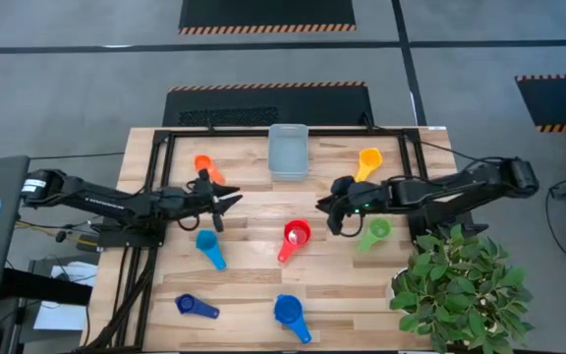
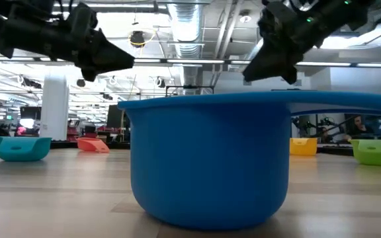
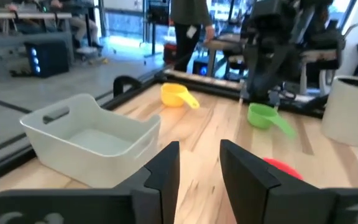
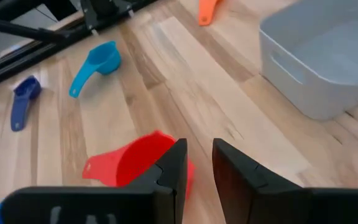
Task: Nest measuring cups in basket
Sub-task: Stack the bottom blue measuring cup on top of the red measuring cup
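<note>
My right gripper should go to the larger dark blue cup's rim [image 1: 288, 298] first, because the larger dark blue cup is wider, even though my right gripper is hovering by the red cup [image 1: 296, 234].
The pale basket [image 1: 288, 152] [image 3: 92, 140] [image 4: 322, 62] stands on its base at the table's far middle. Seven measuring cups lie apart on the wood: orange [image 1: 204, 165], yellow [image 1: 368, 160], green [image 1: 374, 232], red [image 1: 295, 236] [image 4: 135, 163], light blue [image 1: 207, 246], a small dark blue one [image 1: 195, 307] and a larger dark blue one [image 1: 289, 313] [image 2: 210, 158]. My left gripper [image 1: 234, 200] [image 3: 199, 152] hovers between the orange and red cups, narrowly open and holding nothing. My right gripper [image 1: 324, 211] [image 4: 197, 152] hovers just right of the red cup, also narrowly open and holding nothing.
A potted plant [image 1: 460, 290] fills the near right corner. A black frame rail [image 1: 263, 131] runs along the table's far edge and down its sides. Bare wood lies between the basket and the red cup. A person [image 3: 188, 25] stands in the room beyond the table.
</note>
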{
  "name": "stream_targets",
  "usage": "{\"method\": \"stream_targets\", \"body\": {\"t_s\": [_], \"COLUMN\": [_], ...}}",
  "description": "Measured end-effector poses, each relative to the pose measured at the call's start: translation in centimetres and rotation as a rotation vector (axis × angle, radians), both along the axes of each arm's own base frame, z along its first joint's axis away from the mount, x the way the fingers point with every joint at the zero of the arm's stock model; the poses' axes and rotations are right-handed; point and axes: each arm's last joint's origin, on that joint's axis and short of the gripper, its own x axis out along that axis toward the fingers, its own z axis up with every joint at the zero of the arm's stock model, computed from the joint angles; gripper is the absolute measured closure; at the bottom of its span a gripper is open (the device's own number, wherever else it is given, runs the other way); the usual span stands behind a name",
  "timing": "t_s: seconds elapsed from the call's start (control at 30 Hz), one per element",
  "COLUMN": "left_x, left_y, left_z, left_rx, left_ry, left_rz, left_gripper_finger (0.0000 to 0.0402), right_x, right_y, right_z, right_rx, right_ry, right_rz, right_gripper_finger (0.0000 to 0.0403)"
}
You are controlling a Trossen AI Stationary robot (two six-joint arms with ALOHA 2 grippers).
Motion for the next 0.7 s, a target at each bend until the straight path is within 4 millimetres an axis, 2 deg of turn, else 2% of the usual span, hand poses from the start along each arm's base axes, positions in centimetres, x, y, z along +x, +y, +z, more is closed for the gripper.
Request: {"method": "stream_targets", "body": {"t_s": [0.2,0.37,0.57,0.7], "left_x": [1.0,1.0,0.7,0.7], "left_y": [0.1,0.3,0.7,1.0], "left_z": [-1.0,-1.6,-2.0,-2.0], "left_rx": [0.011,0.013,0.018,0.017], "left_ry": [0.079,0.118,0.153,0.160], "left_rz": [0.064,0.115,0.258,0.274], "left_gripper_finger": [0.0297,0.0297,0.0297,0.0297], "right_x": [2.0,3.2,3.9,2.9], "right_y": [-0.4,-1.3,-4.3,-6.2], "right_z": [0.2,-0.4,-0.5,-1.0], "right_rx": [0.015,0.052,0.035,0.066], "right_ry": [0.041,0.175,0.305,0.410], "right_rz": [0.056,0.059,-0.015,-0.094], "right_gripper_finger": [0.0300,0.0296,0.0243,0.0203]}}
